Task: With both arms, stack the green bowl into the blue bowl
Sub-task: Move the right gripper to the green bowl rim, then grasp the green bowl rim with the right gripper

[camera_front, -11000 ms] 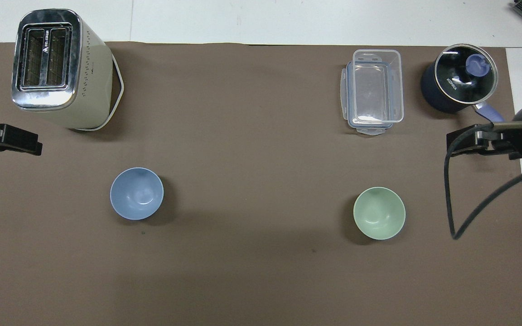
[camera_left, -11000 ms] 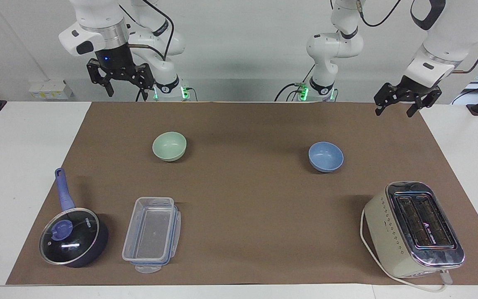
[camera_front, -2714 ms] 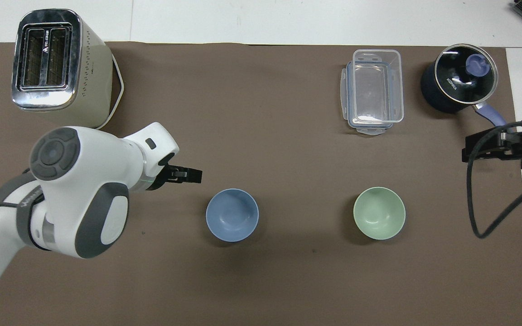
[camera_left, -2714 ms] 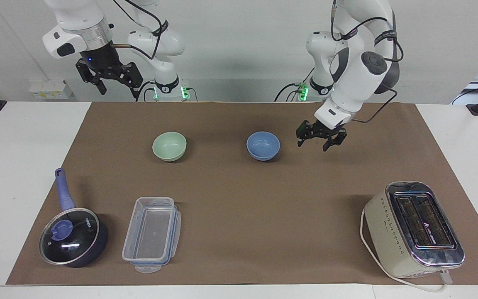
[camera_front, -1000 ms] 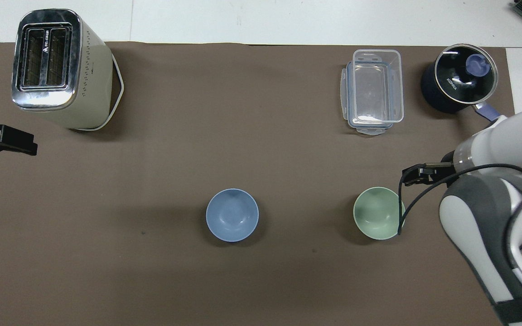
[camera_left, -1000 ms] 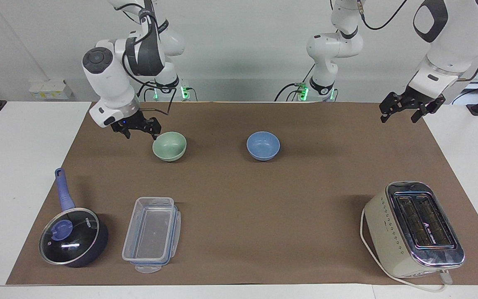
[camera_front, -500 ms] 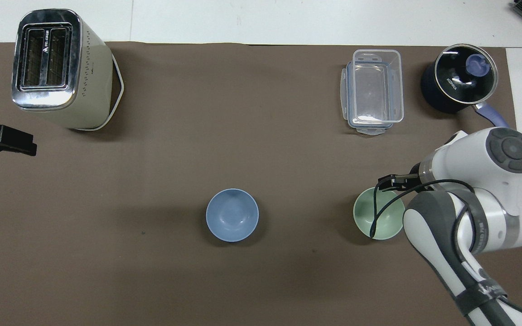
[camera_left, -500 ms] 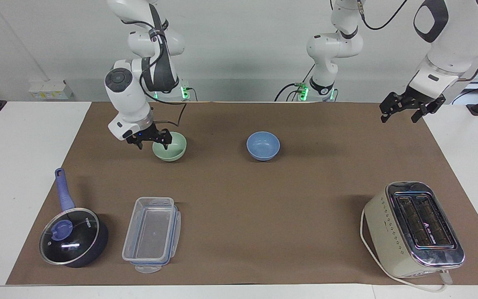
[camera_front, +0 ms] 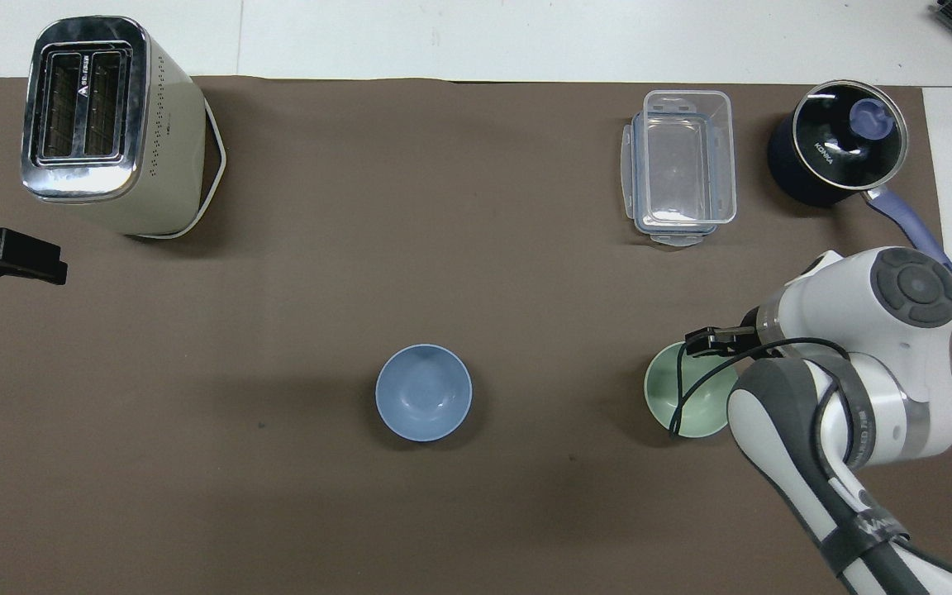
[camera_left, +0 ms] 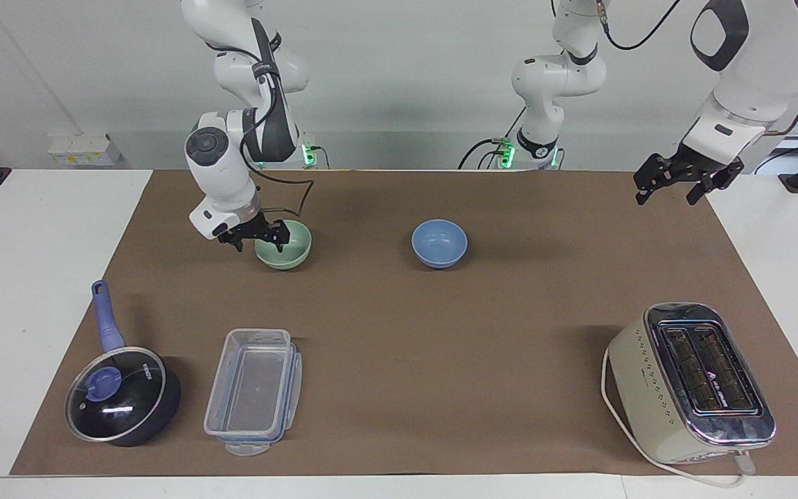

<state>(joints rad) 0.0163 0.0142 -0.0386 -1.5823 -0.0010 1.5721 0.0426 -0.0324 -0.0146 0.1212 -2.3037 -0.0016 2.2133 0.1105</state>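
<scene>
The blue bowl's rim [camera_front: 424, 346] is as wide as the green bowl [camera_front: 706, 406]. The green bowl will cover the blue bowl almost completely when I lower it in.
The green bowl [camera_left: 287, 247] sits on the brown mat toward the right arm's end; it also shows in the overhead view [camera_front: 678, 405]. The blue bowl [camera_left: 439, 243] stands alone at the mat's middle and shows in the overhead view too [camera_front: 423, 392]. My right gripper [camera_left: 258, 240] is open and low at the green bowl's rim, one finger outside the bowl and one over its inside; in the overhead view the right gripper [camera_front: 711, 341] covers the rim. My left gripper [camera_left: 676, 180] is open and empty, and waits raised over the mat's edge at the left arm's end [camera_front: 5, 256].
A cream toaster [camera_left: 690, 381] stands farther from the robots at the left arm's end. A clear plastic container [camera_left: 253, 388] and a dark lidded pan with a blue handle [camera_left: 122, 398] stand farther from the robots than the green bowl.
My right gripper has come down and in from beside the green bowl onto its rim. The bowls and the left arm have not moved over the last second.
</scene>
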